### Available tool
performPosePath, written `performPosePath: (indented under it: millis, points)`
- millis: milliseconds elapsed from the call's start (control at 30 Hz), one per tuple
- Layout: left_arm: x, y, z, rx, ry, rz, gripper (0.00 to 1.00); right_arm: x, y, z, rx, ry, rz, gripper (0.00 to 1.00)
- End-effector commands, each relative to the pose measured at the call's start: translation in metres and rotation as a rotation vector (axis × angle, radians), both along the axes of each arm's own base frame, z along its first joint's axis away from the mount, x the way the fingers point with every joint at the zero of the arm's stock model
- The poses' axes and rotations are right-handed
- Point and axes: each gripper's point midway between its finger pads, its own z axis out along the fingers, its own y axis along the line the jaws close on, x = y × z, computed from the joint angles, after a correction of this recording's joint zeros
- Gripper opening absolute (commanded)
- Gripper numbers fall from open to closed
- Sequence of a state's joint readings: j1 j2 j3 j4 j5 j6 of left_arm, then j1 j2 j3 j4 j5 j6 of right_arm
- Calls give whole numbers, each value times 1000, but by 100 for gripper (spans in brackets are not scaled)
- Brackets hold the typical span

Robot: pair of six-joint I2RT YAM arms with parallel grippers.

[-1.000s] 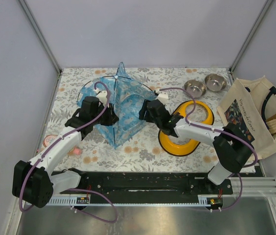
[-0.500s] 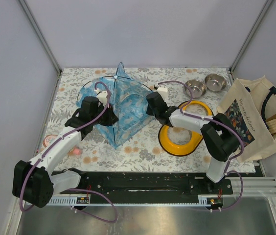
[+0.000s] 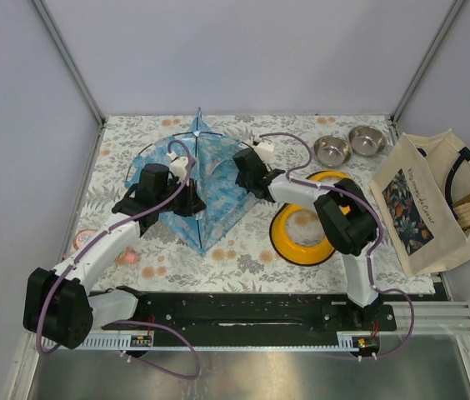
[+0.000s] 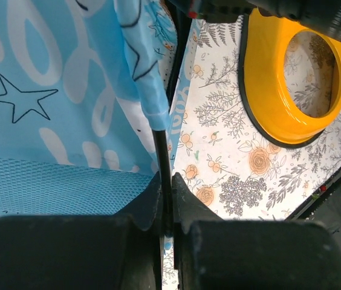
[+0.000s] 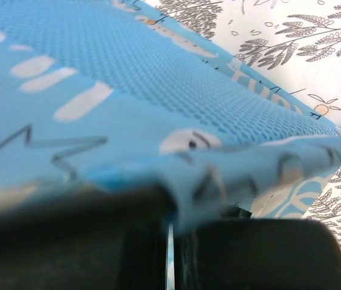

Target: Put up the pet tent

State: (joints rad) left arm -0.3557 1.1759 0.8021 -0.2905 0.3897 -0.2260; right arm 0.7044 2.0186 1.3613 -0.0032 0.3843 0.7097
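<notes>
Next, my right gripper lets go because it is pinching a fold of the half-raised tent [image 5: 219, 172], and my left gripper should swing the black pole [image 4: 162, 151] away.
The pet tent [image 3: 206, 179] is a light-blue printed fabric shape, half raised at the middle of the flowered table. Its thin black poles [image 3: 147, 150] arc out on the left. My left gripper [image 3: 187, 197] sits at the tent's left side. In the left wrist view the gripper [image 4: 166, 182] is shut on a black pole [image 4: 162, 151] that comes out of a blue sleeve [image 4: 149, 90]. My right gripper [image 3: 241, 172] is at the tent's right side. In the right wrist view the gripper [image 5: 170, 212] is shut on a blurred fold of the tent's fabric [image 5: 128, 90].
A yellow ring-shaped dish [image 3: 308, 231] lies right of the tent, under the right arm. Two steel bowls [image 3: 332, 150] [image 3: 367, 140] stand at the back right. A cream tote bag [image 3: 439, 196] fills the right edge. A pink ring [image 3: 85, 240] and a small pink thing [image 3: 127, 258] lie near the left arm.
My right gripper moved down and toward the back at the tent's right side and shut on its fabric. The left gripper's jaws tightened on the pole. The tent's peak shifted slightly left.
</notes>
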Motion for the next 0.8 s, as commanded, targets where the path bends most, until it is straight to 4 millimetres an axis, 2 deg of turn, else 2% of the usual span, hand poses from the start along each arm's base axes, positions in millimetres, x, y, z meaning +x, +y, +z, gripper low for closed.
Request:
performPosePath:
  millis: [0, 100, 200, 267, 333, 500, 633, 700, 767]
  points:
    - [-15, -12, -2, -41, 60, -83, 0, 10, -28, -7, -68, 63, -232, 0]
    - [-13, -13, -3, -38, 73, -75, 0, 7, -44, 1, -98, 38, -290, 3]
    - [-9, -13, -3, -40, 79, -60, 0, 3, -50, 12, -117, 15, -277, 28]
    - [-7, -14, -3, -42, 84, -56, 0, -2, -47, 19, -100, 6, -229, 49]
    - [-4, -14, -2, -43, 84, -46, 0, -12, -47, 27, -73, 7, -192, 61]
    - [2, -15, -6, -43, 100, -24, 0, -37, -66, 56, -36, -37, -168, 74]
    - [3, -16, -10, -54, 112, -14, 0, -55, -81, 72, -36, -48, -162, 74]
    - [2, -18, -11, -62, 114, -19, 0, -57, -83, 74, -30, -53, -152, 62]
    - [2, -17, -12, -65, 118, -16, 0, -56, -74, 71, -19, -55, -114, 38]
